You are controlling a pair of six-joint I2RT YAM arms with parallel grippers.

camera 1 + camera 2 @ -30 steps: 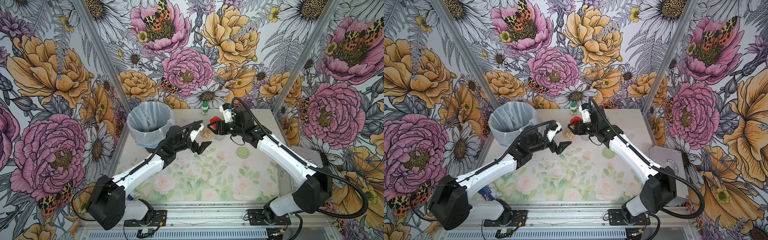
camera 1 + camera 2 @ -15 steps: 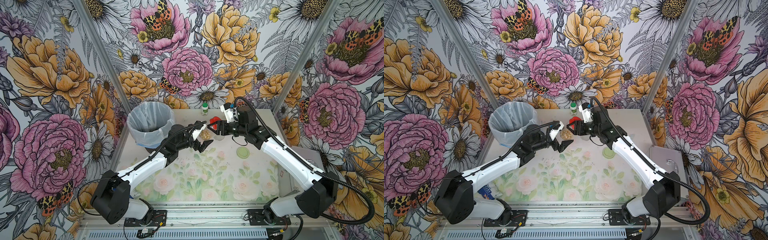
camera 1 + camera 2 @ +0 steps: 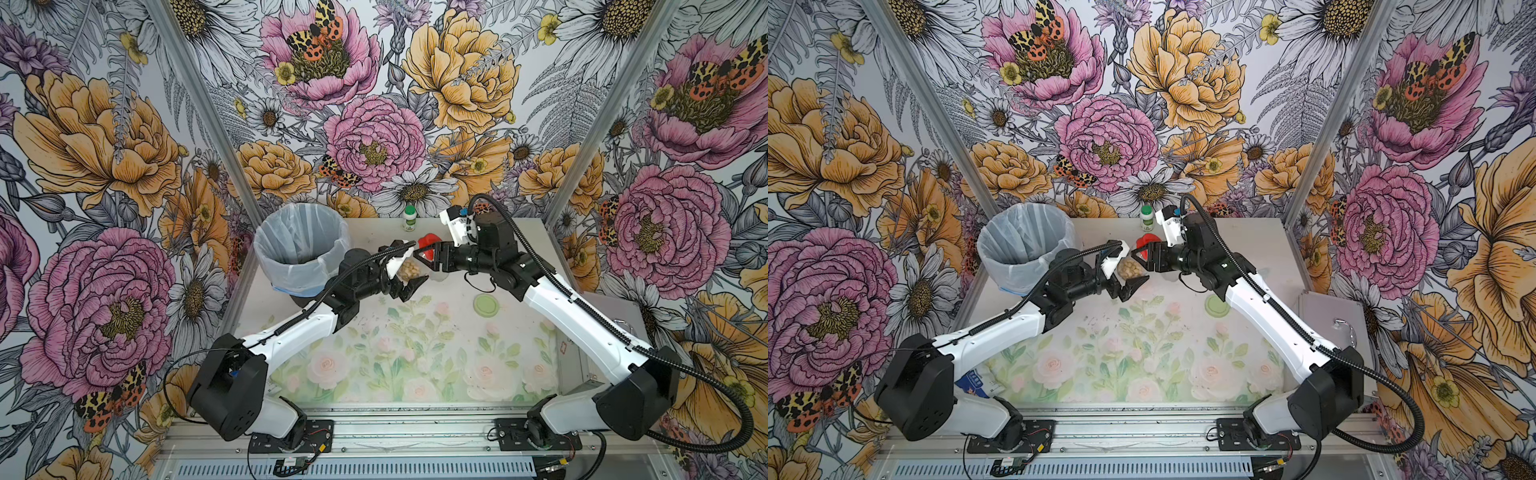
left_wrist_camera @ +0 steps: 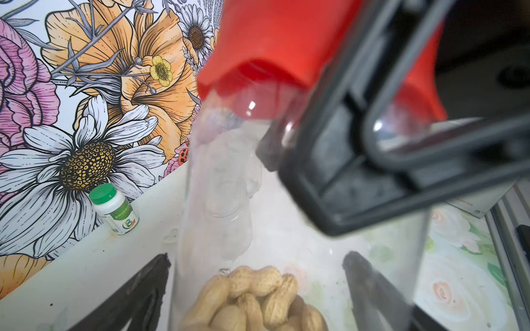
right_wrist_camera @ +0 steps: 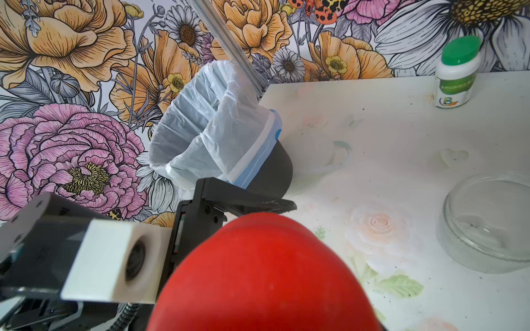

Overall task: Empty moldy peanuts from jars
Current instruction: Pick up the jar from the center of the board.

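Observation:
The jar is held by its red lid in my right gripper, so next my left gripper grips the jar body before my right gripper takes hold of the lid again.
A narrow clear jar with a red lid hangs tilted above the table's far middle. My right gripper is shut on the lid, which fills the right wrist view as a red lid. Tan peanuts lie heaped in the jar's lower end. My left gripper stands open around the jar body, one dark finger on each side. A narrow gap shows at one finger.
A bin with a white liner stands at the far left, close behind the left wrist. A white bottle with a green cap is at the back wall. A loose pale green lid and an empty open jar sit on the table.
My left gripper has moved right and back until its fingers straddle the jar, and its jaws have narrowed a little. The right gripper has kept the red lid in place.

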